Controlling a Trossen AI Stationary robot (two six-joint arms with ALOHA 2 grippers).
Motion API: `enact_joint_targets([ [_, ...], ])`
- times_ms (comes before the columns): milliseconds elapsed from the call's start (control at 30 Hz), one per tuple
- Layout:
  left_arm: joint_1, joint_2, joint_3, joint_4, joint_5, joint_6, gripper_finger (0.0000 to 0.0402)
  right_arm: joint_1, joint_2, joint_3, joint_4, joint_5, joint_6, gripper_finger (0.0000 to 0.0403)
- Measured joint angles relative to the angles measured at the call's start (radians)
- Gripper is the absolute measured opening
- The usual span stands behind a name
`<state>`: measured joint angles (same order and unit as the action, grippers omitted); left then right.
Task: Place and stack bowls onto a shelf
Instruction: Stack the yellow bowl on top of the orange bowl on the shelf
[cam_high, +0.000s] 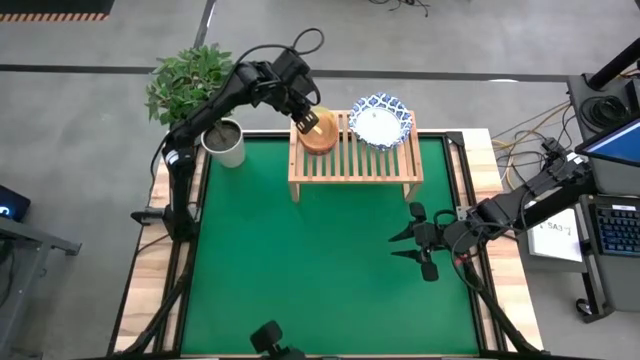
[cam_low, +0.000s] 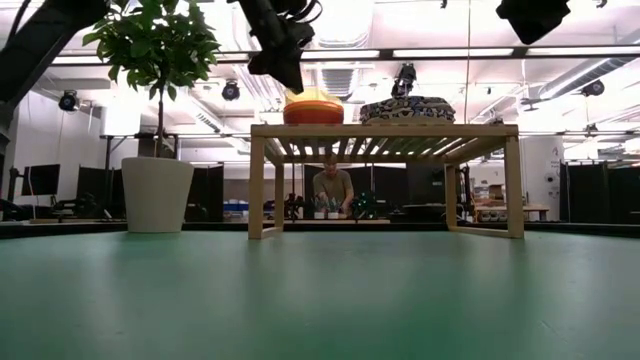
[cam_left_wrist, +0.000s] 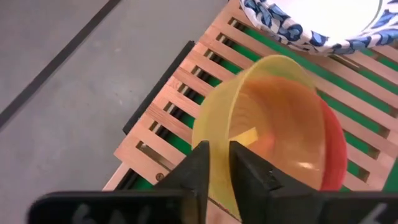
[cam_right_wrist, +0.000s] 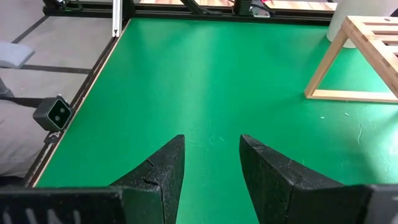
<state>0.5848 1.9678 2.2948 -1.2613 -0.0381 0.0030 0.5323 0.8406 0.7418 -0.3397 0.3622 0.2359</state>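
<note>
The yellow bowl slants inside the red bowl (cam_low: 313, 114) with its far rim (cam_high: 322, 109) raised, so next my left gripper opens and lets the yellow bowl settle level before withdrawing.
On the light-wood shelf (cam_high: 355, 160) at the table's far side, a yellow bowl (cam_left_wrist: 267, 118) sits nested inside a red bowl (cam_left_wrist: 333, 149) on the left part of the slatted top. A white bowl with a blue patterned rim (cam_high: 380, 122) stands on the slats to their right. My left gripper (cam_left_wrist: 219, 162) is over the shelf's far left corner, shut on the yellow bowl's rim. My right gripper (cam_high: 415, 240) hangs open over the green mat near the table's right edge, holding nothing. My left gripper has the yellow bowl's rim (cam_left_wrist: 214, 134) at its far left side between its two fingers, one finger inside the bowl and one outside. The fingers slant down from the far left. The bowl sits tilted, its gripped side raised, in the red bowl, which rests on the slats.
A white pot with a leafy plant (cam_high: 224, 142) stands just left of the shelf, under my left arm. The green mat (cam_right_wrist: 205, 81) in front of the shelf lies bare. In the low view a person (cam_low: 332, 190) shows in the room beyond the table.
</note>
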Motion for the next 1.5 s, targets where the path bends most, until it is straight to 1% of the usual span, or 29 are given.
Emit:
enact_joint_targets([
  [200,-0.018,-0.002,0.000,-0.013,-0.001,0.006,0.0103,0.000,0.000,0.000,0.000,0.000,0.000,0.0144],
  [267,-0.025,-0.005,0.000,-0.014,-0.001,0.021,0.0115,0.000,0.000,0.000,0.000,0.000,0.000,0.0144],
  [367,-0.032,-0.006,0.024,-0.035,-0.001,0.059,0.0119,0.000,0.000,0.000,0.000,0.000,0.000,0.0144],
  [433,-0.035,-0.009,0.046,-0.043,-0.001,0.096,0.0115,0.000,0.000,0.000,0.000,0.001,0.000,0.0144],
  [500,-0.035,-0.011,0.061,-0.049,-0.001,0.128,0.0102,0.000,0.000,0.000,0.000,0.002,-0.001,0.0144],
  [567,-0.035,-0.011,0.061,-0.054,-0.002,0.143,0.0076,0.000,0.000,0.000,0.000,0.004,-0.002,0.0144],
  [667,-0.033,-0.011,0.060,-0.058,-0.005,0.145,0.0024,0.000,0.000,0.000,0.000,0.005,-0.008,0.0144],
  [733,-0.031,-0.011,0.058,-0.057,-0.005,0.144,0.0007,0.000,0.000,0.000,0.000,0.005,-0.008,0.0144],
  [833,-0.030,-0.007,0.046,-0.066,-0.007,0.145,0.0008,0.000,0.000,0.000,0.000,0.005,-0.008,0.0144],
  [1033,-0.029,-0.006,0.019,-0.063,-0.066,0.118,0.0001,0.000,0.000,0.000,0.000,0.005,-0.008,0.0144],
  [1267,-0.028,-0.006,0.016,-0.060,-0.068,0.066,0.0000,0.000,0.000,0.000,0.000,0.005,-0.008,0.0144],
  [1333,-0.028,-0.007,-0.008,-0.049,-0.077,0.051,0.0000,0.000,0.000,0.000,0.000,0.005,-0.008,0.0144],
  [1433,-0.028,-0.005,-0.058,-0.036,-0.117,0.029,0.0000,0.000,0.000,0.000,0.000,0.005,-0.007,0.0144],
  [1500,-0.029,-0.004,-0.082,-0.034,-0.122,0.029,0.0000,0.000,0.000,0.000,0.000,0.005,-0.001,0.0144],
])
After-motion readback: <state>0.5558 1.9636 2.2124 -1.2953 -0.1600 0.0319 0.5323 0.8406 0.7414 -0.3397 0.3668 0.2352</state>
